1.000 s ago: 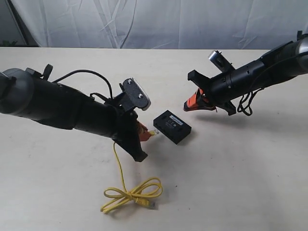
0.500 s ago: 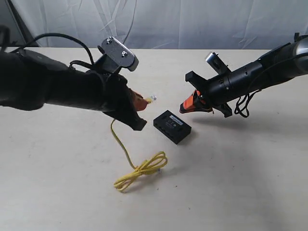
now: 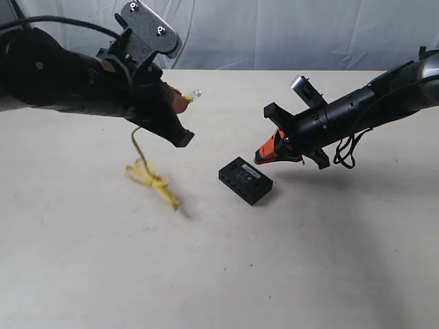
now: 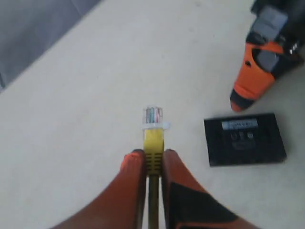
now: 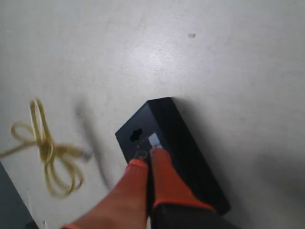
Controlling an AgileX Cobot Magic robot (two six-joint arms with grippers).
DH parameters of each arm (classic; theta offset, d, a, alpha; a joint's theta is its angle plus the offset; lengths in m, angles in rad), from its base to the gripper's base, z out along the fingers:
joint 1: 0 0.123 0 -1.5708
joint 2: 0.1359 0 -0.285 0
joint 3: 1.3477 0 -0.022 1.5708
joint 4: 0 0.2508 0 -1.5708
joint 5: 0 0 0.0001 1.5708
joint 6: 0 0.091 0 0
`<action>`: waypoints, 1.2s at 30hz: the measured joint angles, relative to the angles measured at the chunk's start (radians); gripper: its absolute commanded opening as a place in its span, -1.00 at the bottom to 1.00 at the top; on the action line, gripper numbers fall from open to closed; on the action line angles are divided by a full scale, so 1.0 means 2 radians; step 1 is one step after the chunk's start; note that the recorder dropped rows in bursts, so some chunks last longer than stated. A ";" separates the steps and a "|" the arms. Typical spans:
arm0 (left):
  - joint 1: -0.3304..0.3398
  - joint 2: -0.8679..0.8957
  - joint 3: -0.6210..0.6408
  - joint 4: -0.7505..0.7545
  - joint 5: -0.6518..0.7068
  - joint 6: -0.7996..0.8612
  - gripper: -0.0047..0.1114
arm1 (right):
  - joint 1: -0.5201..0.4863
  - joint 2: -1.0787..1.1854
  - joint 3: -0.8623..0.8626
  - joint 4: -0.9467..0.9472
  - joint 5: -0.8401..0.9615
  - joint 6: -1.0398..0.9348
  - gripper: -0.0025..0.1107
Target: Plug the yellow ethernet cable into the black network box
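Next, my left gripper goes down first, because the yellow cable's bundled loop (image 3: 152, 178) hangs below the raised plug. It should lay the loop next to the black network box before plugging.
My left gripper (image 3: 184, 100) is shut on the yellow ethernet cable (image 3: 145, 173) just behind one clear plug (image 3: 195, 92), held well above the table to the left of the black network box (image 3: 245, 180). In the left wrist view the plug (image 4: 153, 117) sticks out past the orange fingertips (image 4: 135, 160), with the box (image 4: 244, 139) lying flat beyond it. The cable's bundled loop dangles blurred below the arm. My right gripper (image 3: 264, 155) is shut and empty, just above the box's far right end. The right wrist view has that gripper (image 5: 147, 157) over the box (image 5: 183, 143), and the cable (image 5: 47, 152) beyond.
The box lies on a pale tabletop (image 3: 309, 260). A white curtain (image 3: 274, 34) hangs along the table's far edge. The left arm's bulky black body (image 3: 62, 75) spans the left rear of the scene.
My left gripper has risen and swung back to the left with the plug. The cable's loop has come up off the table. The right gripper has hardly moved.
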 measured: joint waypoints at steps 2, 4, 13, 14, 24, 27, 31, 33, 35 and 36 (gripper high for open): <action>-0.009 -0.003 0.019 -0.004 -0.034 0.007 -0.92 | 0.000 0.000 0.000 -0.001 -0.001 0.000 -0.97; -0.015 -0.003 0.047 -0.004 -0.070 0.010 -0.92 | 0.000 0.000 0.000 -0.002 -0.003 0.000 -0.97; -0.015 0.005 0.122 0.026 -0.150 0.012 -0.92 | 0.000 0.000 0.000 -0.002 -0.008 0.000 -0.97; -0.015 0.006 0.122 0.029 -0.143 0.012 -0.92 | 0.000 0.000 0.000 -0.002 -0.008 0.000 -0.97; 0.058 0.008 -0.020 0.011 0.221 -0.012 -0.92 | 0.000 0.000 0.000 -0.002 -0.008 -0.001 -0.97; 0.074 0.013 -0.048 -0.015 0.214 -0.019 -0.92 | 0.000 0.000 0.000 -0.002 -0.006 -0.001 -0.97; 0.066 0.021 -0.052 -0.040 0.138 0.004 -0.92 | 0.000 0.000 0.000 -0.002 -0.004 0.000 -0.97; 0.050 0.022 -0.052 -0.037 0.112 0.027 -0.92 | 0.000 0.000 0.000 -0.002 -0.004 0.000 -0.97; 0.025 0.022 -0.053 -0.014 0.092 0.044 -0.92 | 0.000 0.000 0.000 -0.002 -0.004 0.000 -0.97; 0.012 0.022 -0.053 0.008 0.087 0.050 -0.92 | 0.000 0.000 0.000 -0.001 -0.008 0.000 -0.97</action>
